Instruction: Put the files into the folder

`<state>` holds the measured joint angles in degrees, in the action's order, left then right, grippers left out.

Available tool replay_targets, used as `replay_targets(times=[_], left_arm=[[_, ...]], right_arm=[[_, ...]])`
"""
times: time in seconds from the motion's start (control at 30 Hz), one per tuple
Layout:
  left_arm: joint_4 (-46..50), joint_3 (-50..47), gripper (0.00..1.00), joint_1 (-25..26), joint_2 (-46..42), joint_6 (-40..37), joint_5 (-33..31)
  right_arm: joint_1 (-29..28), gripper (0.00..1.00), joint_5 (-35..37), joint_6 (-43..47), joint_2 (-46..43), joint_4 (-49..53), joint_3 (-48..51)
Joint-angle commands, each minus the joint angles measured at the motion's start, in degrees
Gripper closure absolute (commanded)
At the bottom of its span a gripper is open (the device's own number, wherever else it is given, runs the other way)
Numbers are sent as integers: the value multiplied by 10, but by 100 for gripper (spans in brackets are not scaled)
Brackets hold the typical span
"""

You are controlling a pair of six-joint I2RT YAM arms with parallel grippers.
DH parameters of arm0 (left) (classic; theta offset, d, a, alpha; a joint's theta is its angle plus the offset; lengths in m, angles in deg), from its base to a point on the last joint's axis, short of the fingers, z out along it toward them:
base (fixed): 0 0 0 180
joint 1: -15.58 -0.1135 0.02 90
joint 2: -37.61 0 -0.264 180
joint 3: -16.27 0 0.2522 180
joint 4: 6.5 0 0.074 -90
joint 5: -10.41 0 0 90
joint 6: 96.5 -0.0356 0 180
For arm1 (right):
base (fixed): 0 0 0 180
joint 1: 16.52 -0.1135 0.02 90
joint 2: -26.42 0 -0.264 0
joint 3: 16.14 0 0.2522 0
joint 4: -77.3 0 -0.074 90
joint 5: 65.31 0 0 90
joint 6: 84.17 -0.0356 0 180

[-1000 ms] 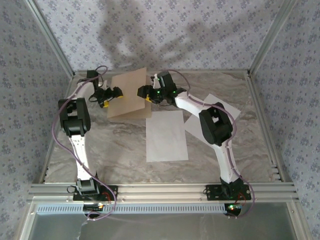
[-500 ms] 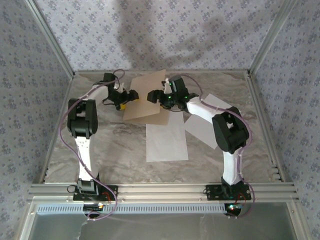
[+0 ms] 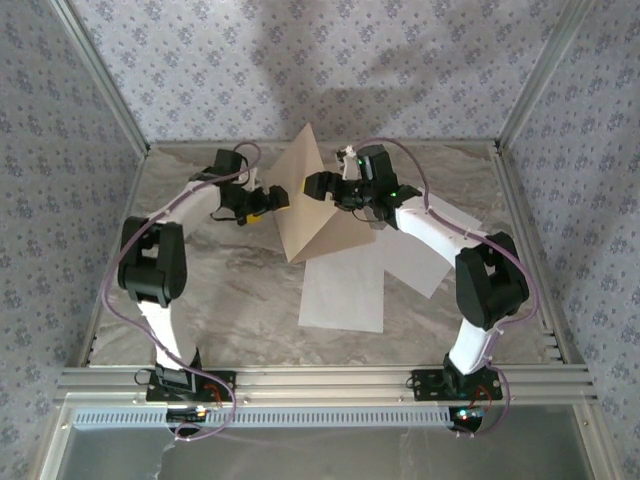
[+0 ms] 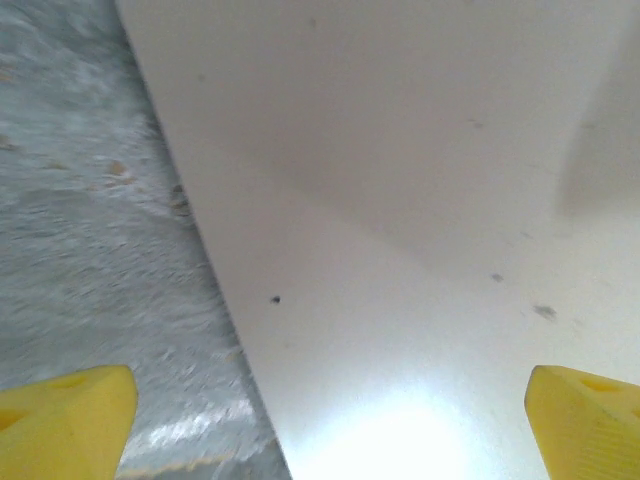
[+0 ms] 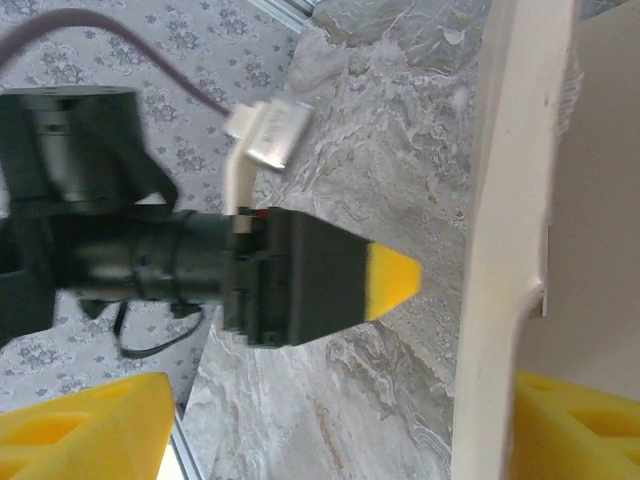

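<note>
My left gripper is in the spot where the raised leaf [image 3: 291,180] has to fold down, so it should move back over the near marble [image 3: 226,264] while my right gripper presses the leaf flat.
The tan folder [image 3: 306,205] sits at mid-table with one leaf standing up and the other leaf lying flat toward the right. My left gripper [image 3: 277,198] is just left of the raised leaf, jaws wide open. In its wrist view my left gripper [image 4: 330,430] faces the pale folder [image 4: 420,180] leaf up close. My right gripper [image 3: 318,186] is at the leaf's right side. In the right wrist view my right gripper [image 5: 330,430] is open, with the folder [image 5: 510,180] leaf edge-on beside its right finger. One white file [image 3: 342,292] lies in front of the folder and another file [image 3: 440,250] lies under the right arm.
The marble table [image 3: 230,290] is walled by patterned panels and aluminium posts. A metal rail [image 3: 320,380] runs along the near edge. In the right wrist view the left gripper's yellow-tipped finger [image 5: 385,280] points at the folder leaf from the other side.
The folder's leaf has swung up from a low tilt to standing upright. Both grippers have shifted right with it, and the right jaws have widened.
</note>
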<state>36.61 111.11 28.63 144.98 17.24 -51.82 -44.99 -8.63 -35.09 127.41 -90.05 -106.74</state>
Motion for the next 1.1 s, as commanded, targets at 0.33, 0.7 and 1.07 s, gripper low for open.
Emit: replay_targets(times=[0.33, 0.7, 1.07], left_arm=[[-151, -222, 1, 117, -267, -121, -177], [-325, -367, 0, 210, -369, -117, -313], [-284, -422, 0, 210, -484, -72, -376]], right_arm=[[-16, 16, -22, -11, -13, 3, -48], [-68, 13, -34, -78, 26, -31, -111], [-120, 12, -32, -143, 112, -96, -157]])
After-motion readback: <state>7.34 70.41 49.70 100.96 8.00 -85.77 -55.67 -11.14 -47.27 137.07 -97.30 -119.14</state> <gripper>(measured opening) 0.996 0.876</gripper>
